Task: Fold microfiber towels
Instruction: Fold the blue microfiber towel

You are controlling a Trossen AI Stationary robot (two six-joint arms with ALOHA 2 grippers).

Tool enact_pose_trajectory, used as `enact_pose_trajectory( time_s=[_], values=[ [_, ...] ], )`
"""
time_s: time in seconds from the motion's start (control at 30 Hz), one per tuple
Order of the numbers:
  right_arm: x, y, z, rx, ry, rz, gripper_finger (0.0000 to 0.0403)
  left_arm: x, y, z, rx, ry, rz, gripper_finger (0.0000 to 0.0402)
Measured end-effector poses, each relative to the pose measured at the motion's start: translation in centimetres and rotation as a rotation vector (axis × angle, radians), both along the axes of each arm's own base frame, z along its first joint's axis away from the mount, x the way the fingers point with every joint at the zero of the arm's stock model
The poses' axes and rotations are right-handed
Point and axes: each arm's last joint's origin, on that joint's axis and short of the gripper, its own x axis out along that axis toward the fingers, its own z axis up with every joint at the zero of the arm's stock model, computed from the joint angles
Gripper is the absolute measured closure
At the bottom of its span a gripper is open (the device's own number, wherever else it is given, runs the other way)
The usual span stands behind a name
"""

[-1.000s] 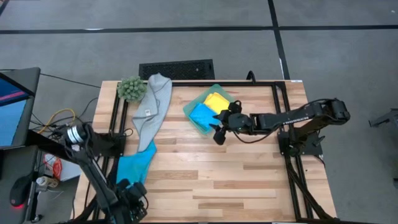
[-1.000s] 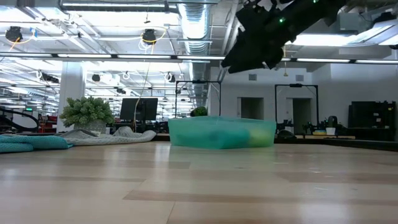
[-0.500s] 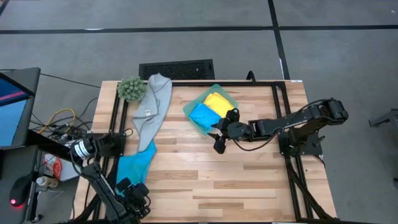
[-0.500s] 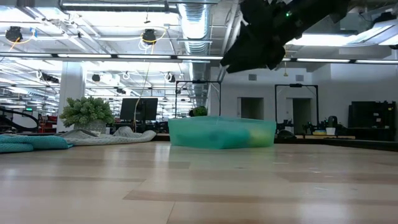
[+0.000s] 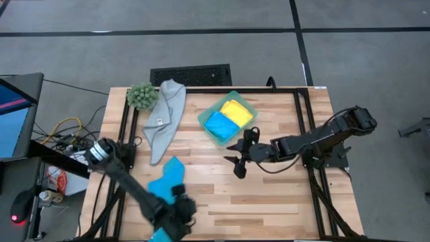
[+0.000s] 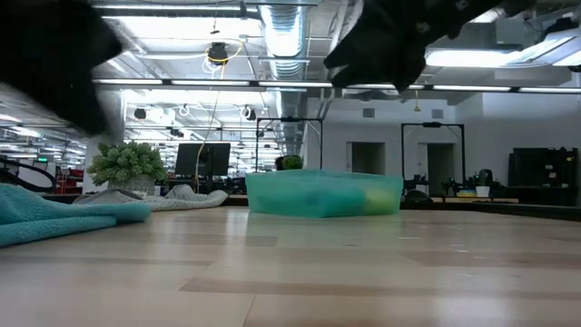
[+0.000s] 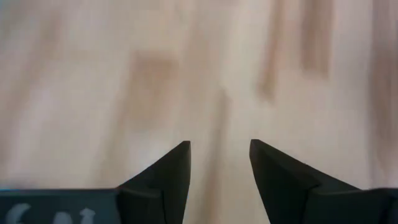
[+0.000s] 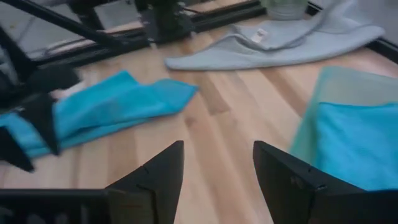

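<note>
The sky-blue towel (image 5: 170,177) is bunched up with a crooked edge (image 5: 158,179). It will hang in a fold over a loose lower flap when I pick it up.
A loose sky-blue towel (image 5: 165,183) lies bunched on the wood near the table's near left; in the low view this towel (image 6: 54,216) lies in raised folds at the left. My left gripper (image 5: 180,211) stands over its near end, open, with only bare wood between its fingers (image 7: 219,144). A grey towel (image 5: 164,117) with a small tag lies spread at the far left. Two folded towels, one yellow (image 5: 236,110) and one blue (image 5: 219,124), lie in the teal tray (image 5: 203,118). My right gripper (image 5: 235,159) hovers open just near of the tray, with nothing between its fingers (image 8: 217,149). My left gripper hangs over the loose blue towel's near end (image 5: 161,233), but the arm and the gripper body cover that spot. I cannot tell whether it touches the cloth. Nothing lies between its fingers in the left wrist view.
A fuzzy green plant ball (image 5: 142,95) sits at the far left corner beside the grey towel. Black frame rails (image 5: 125,128) run along the table's left and right sides. Bare wood (image 5: 282,202) stretches over the near right.
My left gripper has swung along the near edge toward the table's right and rolled as it went. The loose blue towel has slid rightward with it, away from the grey towel's end. My right gripper has drifted from the tray toward the near edge.
</note>
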Motion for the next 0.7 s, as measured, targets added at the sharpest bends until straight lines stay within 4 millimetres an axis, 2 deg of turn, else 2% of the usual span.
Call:
enact_pose_trajectory(
  time_s=[0.07,0.1,0.2,0.27,0.43,0.6,0.7],
  values=[
    [-0.2,1.0,0.1,0.003,-0.010,0.034,0.0188,0.8,1.2,2.2,0.010,-0.004,0.008,0.0242],
    [-0.3,1.6,0.1,0.006,-0.020,0.053,0.0188,0.6,1.5,3.2,0.018,-0.005,0.015,0.0242],
    [0.1,3.5,-0.4,0.013,-0.068,0.112,0.0188,-1.5,1.4,5.6,0.006,-0.005,0.043,0.0242],
    [0.7,4.8,-1.0,-0.002,-0.115,0.156,0.0188,-3.8,1.4,5.8,0.027,0.004,0.111,0.0242],
    [3.0,6.0,-4.0,-0.025,-0.174,0.180,0.0188,-8.2,1.6,3.6,0.025,0.016,0.328,0.0242],
    [5.7,6.7,-6.5,0.005,-0.184,0.218,0.0188,-10.2,1.6,0.2,-0.081,0.104,0.398,0.0242],
    [7.1,7.3,-6.9,0.039,-0.188,0.270,0.0188,-11.2,1.9,-1.0,-0.131,0.187,0.485,0.0242]
  ],
)
